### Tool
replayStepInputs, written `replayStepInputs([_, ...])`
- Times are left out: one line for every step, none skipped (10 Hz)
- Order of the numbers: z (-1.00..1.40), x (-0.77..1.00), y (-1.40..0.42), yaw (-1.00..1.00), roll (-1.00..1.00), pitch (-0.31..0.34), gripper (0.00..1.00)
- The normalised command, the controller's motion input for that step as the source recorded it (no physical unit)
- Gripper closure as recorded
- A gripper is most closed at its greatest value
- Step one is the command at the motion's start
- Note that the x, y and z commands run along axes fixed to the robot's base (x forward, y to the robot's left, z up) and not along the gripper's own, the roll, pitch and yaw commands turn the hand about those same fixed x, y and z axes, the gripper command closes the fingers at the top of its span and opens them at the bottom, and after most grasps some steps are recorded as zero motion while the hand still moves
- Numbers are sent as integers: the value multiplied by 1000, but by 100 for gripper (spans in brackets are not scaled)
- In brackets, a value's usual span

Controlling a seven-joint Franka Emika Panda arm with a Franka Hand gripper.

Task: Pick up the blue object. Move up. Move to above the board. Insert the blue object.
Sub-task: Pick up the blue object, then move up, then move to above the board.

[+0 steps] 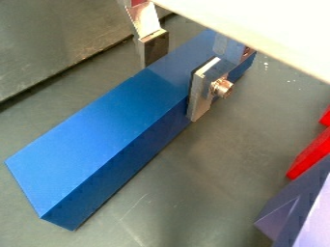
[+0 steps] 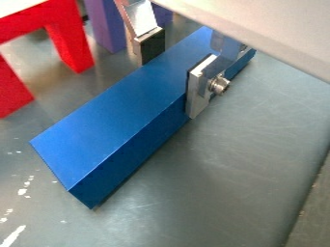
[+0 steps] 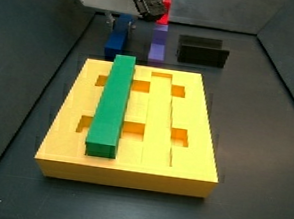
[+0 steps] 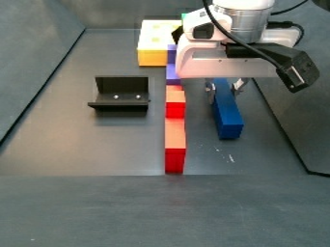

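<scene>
The green bar (image 3: 111, 107) stands raised above its groove, so the blue object (image 3: 116, 43) should sink only partway into the board when I insert it.
The blue object (image 1: 116, 135) (image 2: 129, 125) is a long dark blue bar lying flat on the grey floor, and it shows in both side views (image 3: 114, 43) (image 4: 229, 114). My gripper (image 1: 178, 72) (image 2: 176, 68) is lowered over the middle of it and is closed on it. One finger (image 1: 204, 89) lies against one long side. The padded finger (image 1: 152, 46) rests against the other side. The board (image 3: 198, 138) (image 4: 153, 39) is a yellow grooved block, apart from the gripper (image 3: 120, 28) (image 4: 225, 89). A green bar (image 3: 113, 102) lies in one of its grooves.
A purple block (image 3: 158, 44) (image 4: 173, 60) with a long red post (image 4: 175, 130) lies beside the blue object, close to the padded finger (image 2: 149, 41). The black fixture (image 3: 203, 50) (image 4: 119, 94) stands further off. Dark walls enclose the floor.
</scene>
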Motion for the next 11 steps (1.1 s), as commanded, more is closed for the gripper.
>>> replayStepInputs([0, 0, 0, 0, 0, 0, 100])
replayStepInputs([0, 0, 0, 0, 0, 0, 100])
replayStepInputs([0, 0, 0, 0, 0, 0, 100])
replayStepInputs([0, 0, 0, 0, 0, 0, 100])
replayStepInputs([0, 0, 0, 0, 0, 0, 100])
replayStepInputs([0, 0, 0, 0, 0, 0, 100])
replayStepInputs([833, 0, 0, 0, 0, 0, 100])
replayStepInputs([851, 45, -11, -7, 2, -11, 100])
replayStepInputs([641, -15, -18, -5, -4, 45, 100])
replayStepInputs([341, 3, -6, -1, 5, 31, 100])
replayStepInputs([1400, 0, 0, 0, 0, 0, 100])
